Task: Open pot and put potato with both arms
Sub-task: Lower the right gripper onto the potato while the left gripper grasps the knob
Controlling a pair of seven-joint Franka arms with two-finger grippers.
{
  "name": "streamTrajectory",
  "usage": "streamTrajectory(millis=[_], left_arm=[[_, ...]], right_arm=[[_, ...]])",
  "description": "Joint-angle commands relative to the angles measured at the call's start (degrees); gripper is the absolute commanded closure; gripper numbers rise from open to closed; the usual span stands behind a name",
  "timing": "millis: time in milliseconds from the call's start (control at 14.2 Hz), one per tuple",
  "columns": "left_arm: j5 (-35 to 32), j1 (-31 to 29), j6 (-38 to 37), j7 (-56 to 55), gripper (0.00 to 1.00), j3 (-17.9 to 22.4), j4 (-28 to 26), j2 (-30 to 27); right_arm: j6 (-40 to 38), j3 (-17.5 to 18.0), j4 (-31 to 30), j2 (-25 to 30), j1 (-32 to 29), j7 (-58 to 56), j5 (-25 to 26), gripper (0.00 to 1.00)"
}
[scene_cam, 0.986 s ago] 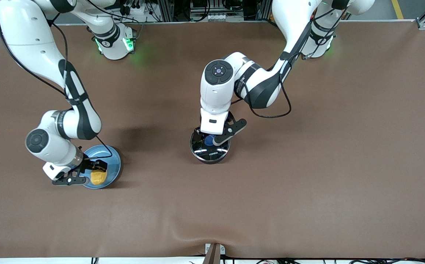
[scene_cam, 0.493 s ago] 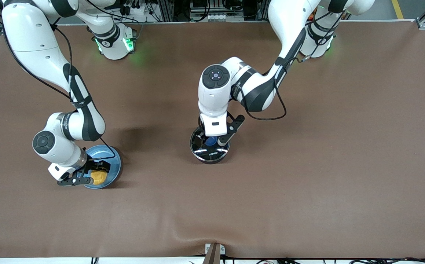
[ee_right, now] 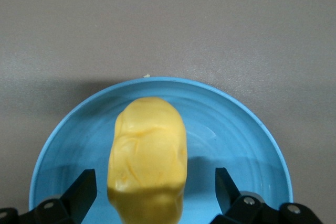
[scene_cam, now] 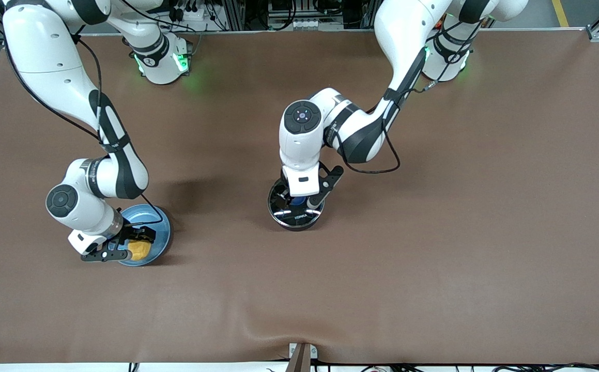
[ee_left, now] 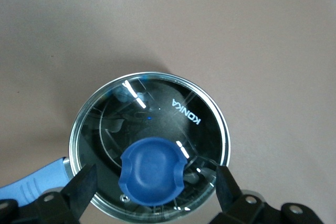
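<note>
Only a dark inside [ee_left: 155,121] shows through the clear glass lid, so the black pot [scene_cam: 295,224] should be empty when I lift the lid off.
The black pot [scene_cam: 295,222] stands mid-table with its clear glass lid [ee_left: 157,119] on; its blue handle [ee_left: 31,184] shows only in the left wrist view. My left gripper [scene_cam: 298,199] hangs open just over the lid. Its fingertips [ee_left: 84,182] flank the blue knob [ee_left: 152,170] with gaps on both sides. The yellow potato [ee_right: 148,150] lies on a light-blue plate [ee_right: 236,145] toward the right arm's end. My right gripper [ee_right: 153,187] is open low over the plate, one finger on each side of the potato [scene_cam: 140,250], not touching it.
Brown cloth covers the whole table [scene_cam: 433,232]. The plate [scene_cam: 158,227] and the pot stand well apart, with bare cloth between them. A small bracket [scene_cam: 302,354] sits at the table edge nearest the front camera.
The left wrist has turned and settled more squarely over the lid's knob. The right gripper shifted slightly over the plate early on, then held still. Both stay open.
</note>
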State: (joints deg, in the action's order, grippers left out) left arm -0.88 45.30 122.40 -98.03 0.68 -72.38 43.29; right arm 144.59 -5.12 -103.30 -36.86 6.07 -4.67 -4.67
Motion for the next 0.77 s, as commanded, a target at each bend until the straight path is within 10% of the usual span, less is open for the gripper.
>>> streamTrajectory(millis=[0,704], left_arm=[[0.4,0.5,1.0,0.7,0.00,0.6,1.5,2.5],[0.4,0.4,1.0,2.2,0.00,-0.7,1.5,3.3]], right_arm=[[0.7,-0.1,0.5,-0.6,0.1,0.2,-1.3,0.00],[0.7,-0.1,0.5,-0.6,0.1,0.2,-1.3,0.00]])
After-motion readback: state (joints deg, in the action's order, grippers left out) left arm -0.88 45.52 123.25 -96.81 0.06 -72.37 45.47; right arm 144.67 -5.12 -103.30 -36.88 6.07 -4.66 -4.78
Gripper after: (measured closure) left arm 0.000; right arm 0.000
